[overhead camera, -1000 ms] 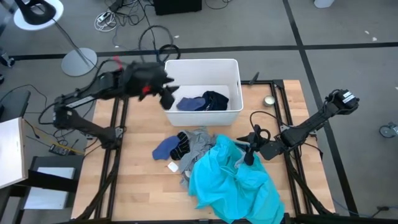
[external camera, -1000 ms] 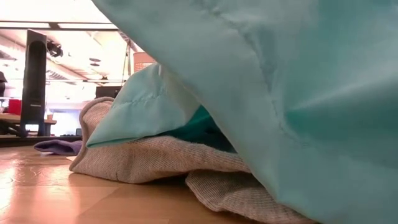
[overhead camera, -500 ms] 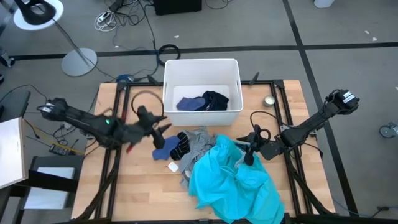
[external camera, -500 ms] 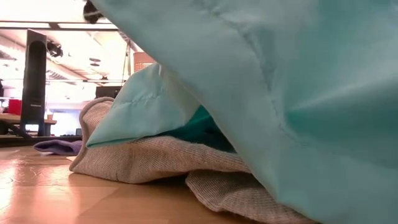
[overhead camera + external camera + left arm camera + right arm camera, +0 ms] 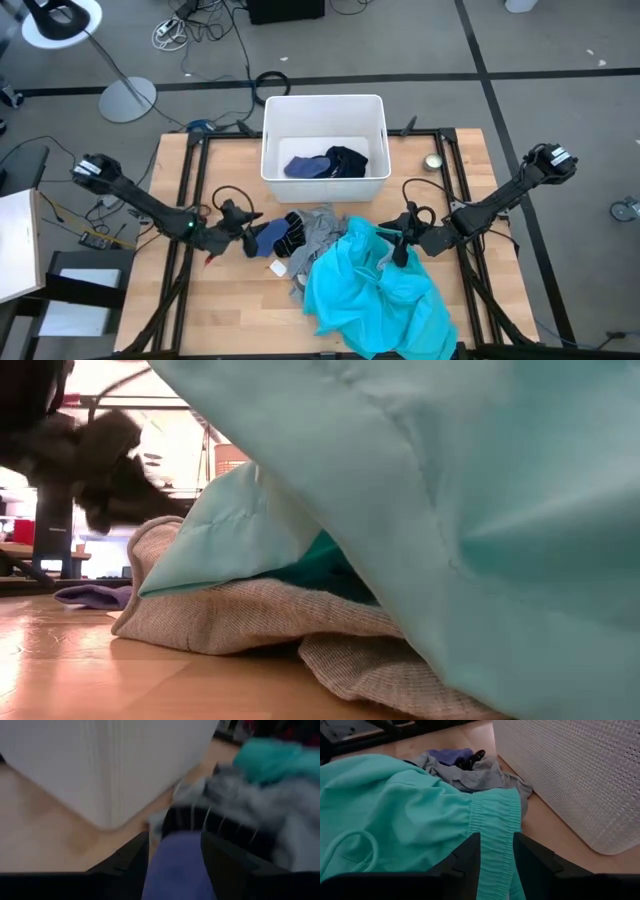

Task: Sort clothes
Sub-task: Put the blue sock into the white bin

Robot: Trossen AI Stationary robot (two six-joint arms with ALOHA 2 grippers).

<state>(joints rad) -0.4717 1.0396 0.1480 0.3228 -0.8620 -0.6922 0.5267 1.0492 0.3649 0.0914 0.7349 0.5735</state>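
Note:
The blue sock's end (image 5: 264,241) lies in line with my left gripper's fingers and clear of the black striped socks (image 5: 291,235), so my left gripper should keep going down until its fingers are on both sides of that end.
A large turquoise garment (image 5: 370,290) lies at the table's near middle, over a grey shirt (image 5: 320,225). A blue sock (image 5: 265,238) and black striped socks (image 5: 292,232) lie at the shirt's left. A navy garment (image 5: 345,158) and a blue one lie in the white bin (image 5: 325,105). My left gripper (image 5: 248,232) is still above the blue sock's left end, coming down. It is open, with the sock (image 5: 177,865) still below its fingers. My right gripper (image 5: 400,243) is open at the turquoise garment's right edge. Its fingers stand on either side of the elastic waistband (image 5: 495,830). My left gripper comes from the table's left, and the blue sock's left end (image 5: 175,845) lies on the table below its open fingers. I cannot tell whether they touch it. My right gripper's fingers lie low along the turquoise waistband (image 5: 492,850), which is slack. I cannot tell whether they touch it.
The white bin's wall (image 5: 100,765) stands just beyond the left gripper and close to the right one (image 5: 580,780). A small round tin (image 5: 433,161) sits at the bin's right. A white tag (image 5: 278,268) lies near the socks. Bare wood (image 5: 220,290) shows at the near left.
My left gripper has gone from the bin's left corner toward the table's near edge and down to the blue sock. The clothes and my right arm have kept still.

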